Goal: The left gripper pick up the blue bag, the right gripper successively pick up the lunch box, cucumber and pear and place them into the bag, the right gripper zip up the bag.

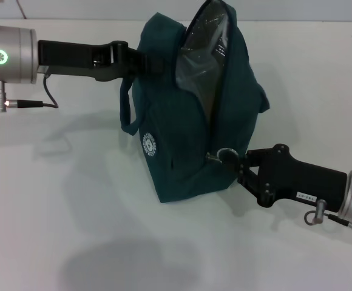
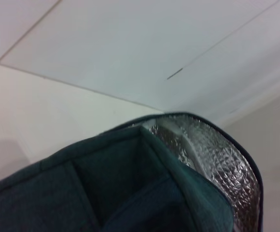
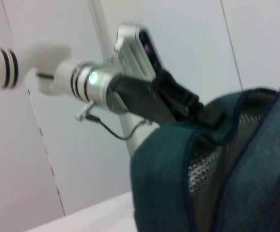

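My left gripper is holding the blue bag's top rim [image 1: 175, 50] next to the wide-open zip. So it should let go of the bag's rim and take hold of the bag lower down, near its round logo [image 1: 149, 144].
The blue bag [image 1: 188, 133] stands upright on the white table, its zip open and its silver lining [image 1: 203, 42] showing. My left gripper [image 1: 147, 64] reaches in from the left and is shut on the bag's top rim, which also shows in the right wrist view at the left gripper [image 3: 200, 110]. My right gripper [image 1: 241, 163] sits low at the bag's right end, shut on the zipper pull [image 1: 223, 156] with its small ring. The left wrist view looks down on the bag [image 2: 125, 193] and its lining [image 2: 207, 159]. Lunch box, cucumber and pear are out of view.
The white table [image 1: 73, 212] spreads around the bag. A carry strap [image 1: 126, 112] hangs in a loop off the bag's left side. A cable [image 1: 42, 100] trails from the left wrist. White wall panels stand behind.
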Action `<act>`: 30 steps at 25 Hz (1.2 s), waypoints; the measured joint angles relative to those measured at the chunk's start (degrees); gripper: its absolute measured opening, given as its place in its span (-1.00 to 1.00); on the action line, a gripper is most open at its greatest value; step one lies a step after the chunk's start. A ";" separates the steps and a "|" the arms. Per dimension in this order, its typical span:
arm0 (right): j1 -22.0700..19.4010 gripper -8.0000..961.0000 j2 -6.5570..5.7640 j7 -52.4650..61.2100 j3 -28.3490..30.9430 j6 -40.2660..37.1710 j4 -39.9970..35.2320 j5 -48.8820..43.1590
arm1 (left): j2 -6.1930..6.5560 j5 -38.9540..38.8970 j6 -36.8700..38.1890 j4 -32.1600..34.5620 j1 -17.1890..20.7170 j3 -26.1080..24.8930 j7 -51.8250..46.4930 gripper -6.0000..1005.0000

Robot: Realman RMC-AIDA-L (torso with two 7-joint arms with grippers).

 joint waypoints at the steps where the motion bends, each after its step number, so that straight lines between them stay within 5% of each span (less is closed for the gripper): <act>1: -0.14 -0.95 -0.03 -0.22 0.33 -0.70 0.00 -0.02 | -0.10 -0.01 -0.02 0.00 0.10 -0.47 0.51 -0.91; 9: 0.22 -0.95 -0.04 -0.56 0.43 -3.05 -0.01 -0.13 | -1.38 -0.07 -2.63 0.00 1.47 -1.29 4.10 -0.91; 16: 0.40 -0.95 -0.04 -2.05 0.55 -3.89 -0.01 -0.22 | -1.67 -1.84 -4.31 -0.04 3.20 -1.32 6.66 -0.50; 30: 0.63 -0.95 0.42 -5.88 3.27 -7.87 -0.61 0.31 | -1.23 -19.81 -0.79 0.69 10.92 -1.31 21.97 0.44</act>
